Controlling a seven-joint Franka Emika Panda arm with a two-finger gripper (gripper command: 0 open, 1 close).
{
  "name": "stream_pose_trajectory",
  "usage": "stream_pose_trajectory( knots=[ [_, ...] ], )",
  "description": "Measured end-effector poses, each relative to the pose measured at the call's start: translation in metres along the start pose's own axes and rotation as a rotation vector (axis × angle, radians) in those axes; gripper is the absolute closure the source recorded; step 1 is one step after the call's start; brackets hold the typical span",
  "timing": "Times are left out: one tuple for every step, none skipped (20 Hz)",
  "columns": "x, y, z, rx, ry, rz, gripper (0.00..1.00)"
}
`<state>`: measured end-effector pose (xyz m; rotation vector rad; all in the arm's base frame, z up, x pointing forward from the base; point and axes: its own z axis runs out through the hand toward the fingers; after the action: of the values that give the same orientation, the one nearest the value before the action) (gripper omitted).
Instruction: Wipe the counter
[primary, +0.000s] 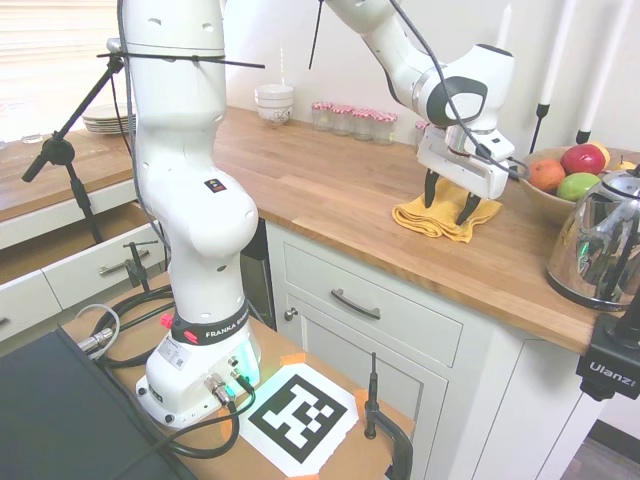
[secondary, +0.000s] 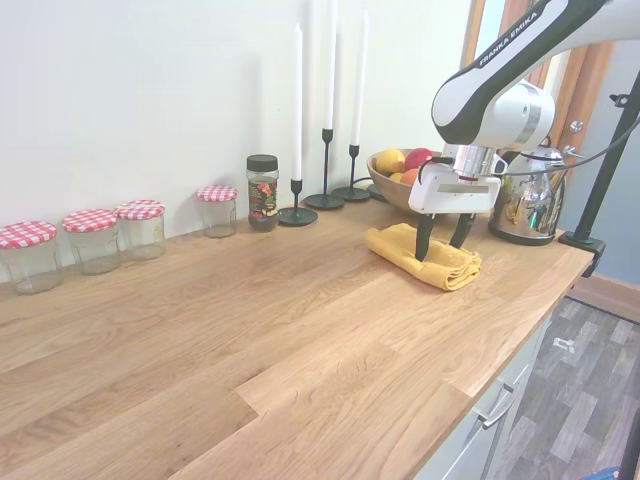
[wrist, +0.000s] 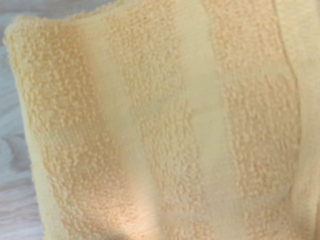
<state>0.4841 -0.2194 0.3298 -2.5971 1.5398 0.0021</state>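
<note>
The folded yellow towel (primary: 446, 211) should bunch up in the middle and stay folded when I pinch it and wipe, because the towel's loose layers (primary: 440, 232) are between the fingers.
A long warm-brown wooden counter (primary: 330, 190) (secondary: 250, 330) tops white panelled cabinets. On it, toward its right end, lies a folded yellow towel (primary: 440, 218) (secondary: 425, 256). My gripper (primary: 448, 206) (secondary: 441, 248) hangs straight over the towel, open, with its two dark fingers spread and their tips down at the cloth. Nothing is held between them. The wrist view is filled by the yellow towel (wrist: 165, 125), its terry weave close and blurred, with a strip of counter (wrist: 12, 165) at one side.
A fruit bowl (primary: 560, 180) (secondary: 400, 170) and a steel kettle (primary: 600, 240) (secondary: 525, 205) stand close beyond the towel. Candlesticks (secondary: 325, 150), a spice jar (secondary: 262, 192) and red-checked lidded jars (secondary: 95, 238) (primary: 350, 118) line the wall. White bowls (primary: 274, 102) sit at the far end.
</note>
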Motion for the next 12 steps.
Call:
stream_pose_trajectory(
  knots=[
    [-0.0003,0.0001,0.0005,0.002,0.003,0.001,1.0],
    [-0.0004,0.0002,0.0009,0.008,0.008,0.002,1.0],
    [-0.0007,0.0002,0.001,0.013,0.01,0.001,1.0],
    [-0.0013,0.0006,0.001,0.017,0.011,0.001,1.0],
    [-0.0016,0.001,0.0011,0.021,0.012,0.001,1.0],
    [-0.0019,0.0013,0.0013,0.023,0.013,0.0,1.0],
    [-0.0021,0.0015,0.0014,0.025,0.014,0.0,1.0],
    [-0.0024,0.0019,0.0016,0.026,0.016,0.0,1.0],
    [-0.0029,0.0024,0.0018,0.029,0.018,0.0,1.0],
    [-0.0033,0.0031,0.0021,0.033,0.022,-0.001,1.0],
    [-0.004,0.0038,0.0022,0.036,0.026,-0.002,1.0],
    [-0.0046,0.0045,0.0025,0.04,0.028,-0.002,1.0]
  ],
)
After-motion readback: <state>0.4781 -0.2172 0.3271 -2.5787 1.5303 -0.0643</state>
